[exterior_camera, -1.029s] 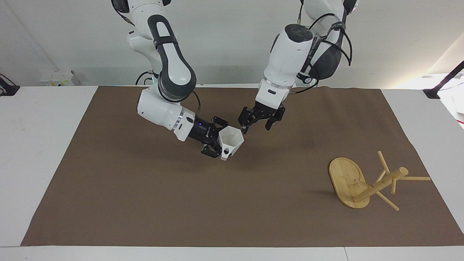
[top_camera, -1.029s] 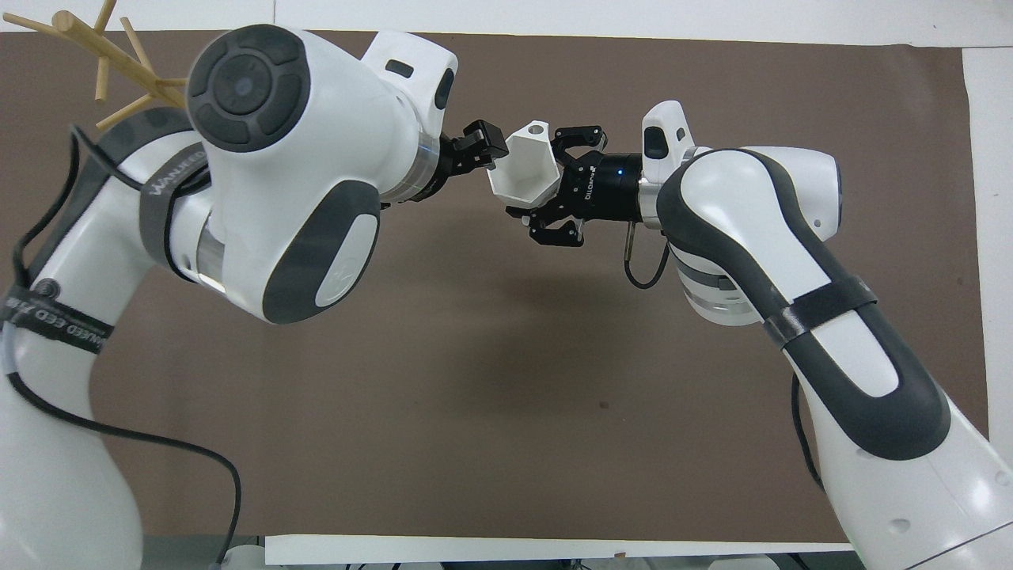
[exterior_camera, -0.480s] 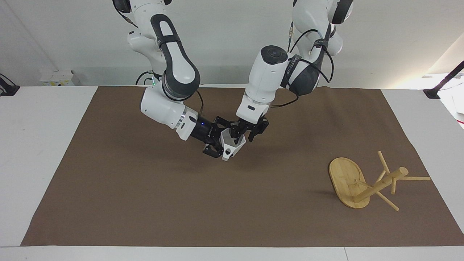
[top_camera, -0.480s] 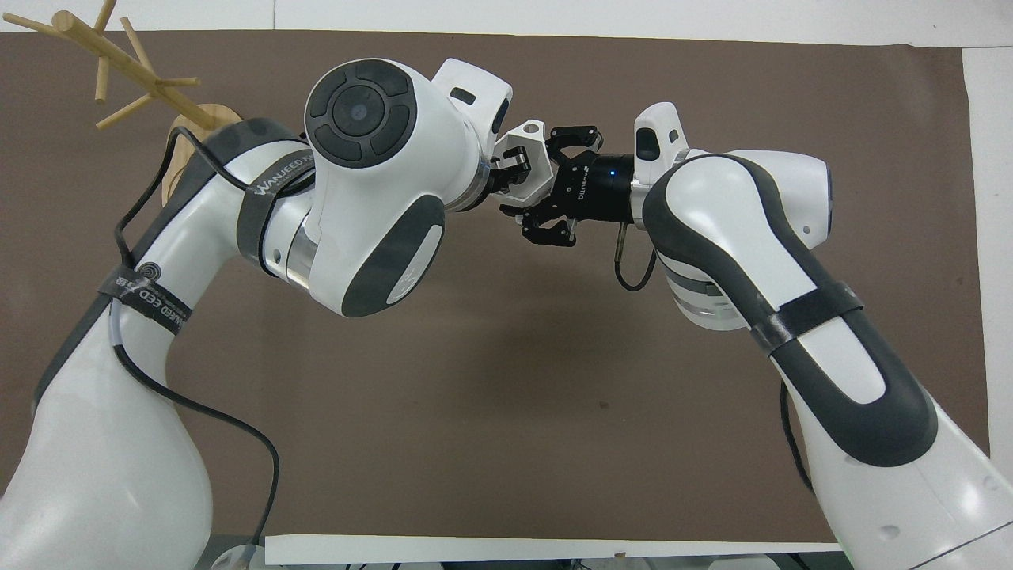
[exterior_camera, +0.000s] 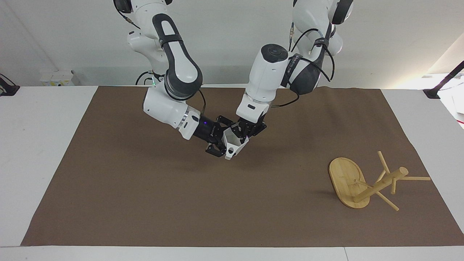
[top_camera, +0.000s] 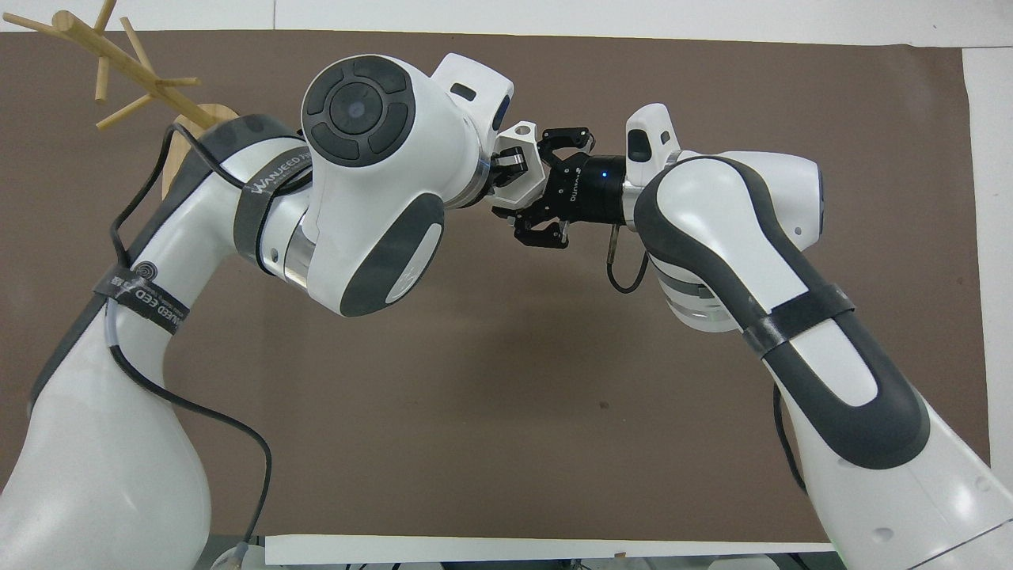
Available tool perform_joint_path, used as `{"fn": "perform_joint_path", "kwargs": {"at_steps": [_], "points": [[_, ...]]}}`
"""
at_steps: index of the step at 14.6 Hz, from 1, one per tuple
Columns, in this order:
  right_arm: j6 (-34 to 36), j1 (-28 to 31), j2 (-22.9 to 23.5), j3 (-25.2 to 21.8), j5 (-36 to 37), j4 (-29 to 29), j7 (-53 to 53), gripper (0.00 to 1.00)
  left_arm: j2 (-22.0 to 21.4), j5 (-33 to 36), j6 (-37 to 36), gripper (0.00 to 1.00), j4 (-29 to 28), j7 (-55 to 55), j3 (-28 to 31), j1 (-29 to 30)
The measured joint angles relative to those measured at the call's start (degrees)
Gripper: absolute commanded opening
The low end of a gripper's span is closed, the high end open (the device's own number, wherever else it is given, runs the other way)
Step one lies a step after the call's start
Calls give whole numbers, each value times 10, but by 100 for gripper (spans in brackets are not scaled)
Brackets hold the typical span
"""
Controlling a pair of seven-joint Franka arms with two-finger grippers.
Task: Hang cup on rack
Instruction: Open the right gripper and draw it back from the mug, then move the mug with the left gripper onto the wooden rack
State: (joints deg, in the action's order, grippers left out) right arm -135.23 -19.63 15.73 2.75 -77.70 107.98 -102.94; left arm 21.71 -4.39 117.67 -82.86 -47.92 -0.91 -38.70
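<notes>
The rack point(exterior_camera: 379, 186) is far away from my right gripper. My right gripper should open and move back from the cup point(exterior_camera: 233, 144), so my left gripper can hang it.
The white faceted cup point(exterior_camera: 233, 144) hangs in the air over the middle of the brown mat, tilted. My right gripper point(exterior_camera: 225, 140) is shut on its body from the side. My left gripper point(exterior_camera: 243, 132) is at the cup's rim from above, touching it. In the overhead view the cup point(top_camera: 522, 150) shows between the right gripper point(top_camera: 548, 186) and the left gripper point(top_camera: 502, 170). The bamboo rack point(exterior_camera: 364, 186) stands upright on the mat toward the left arm's end, its pegs off the mat's surface. In the overhead view the rack point(top_camera: 119, 59) is partly hidden by the left arm.
A brown mat point(exterior_camera: 145, 199) covers most of the white table point(exterior_camera: 43, 127). The rack's oval base point(exterior_camera: 344, 179) lies flat on the mat. A black clamp point(exterior_camera: 435, 90) sits at the table's corner near the left arm's base.
The left gripper came down from beside the cup to its rim. The right gripper shifted the cup slightly toward the left arm. The rack has not moved.
</notes>
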Motion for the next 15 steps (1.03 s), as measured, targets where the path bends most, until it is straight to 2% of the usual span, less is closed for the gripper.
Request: {"fn": "perform_joint_path", "kwargs": {"at_steps": [1, 2, 3, 9, 13, 15], "points": [[0, 0, 1, 0, 0, -1, 0, 59, 0, 5, 0, 0, 0, 0, -1, 0], [0, 0, 1, 0, -1, -2, -2, 76, 0, 9, 0, 0, 0, 0, -2, 0], [0, 0, 1, 0, -1, -3, -2, 100, 0, 10, 0, 0, 1, -1, -2, 0], [5, 16, -28, -4, -2, 3, -2, 100, 7, 46, 0, 0, 2, -11, 15, 21], [84, 78, -41, -6, 13, 25, -52, 100, 0, 51, 7, 0, -6, -13, 21, 48], [138, 123, -44, -9, 78, 32, -63, 100, -29, 53, 74, 0, -54, -12, 23, 93]]}}
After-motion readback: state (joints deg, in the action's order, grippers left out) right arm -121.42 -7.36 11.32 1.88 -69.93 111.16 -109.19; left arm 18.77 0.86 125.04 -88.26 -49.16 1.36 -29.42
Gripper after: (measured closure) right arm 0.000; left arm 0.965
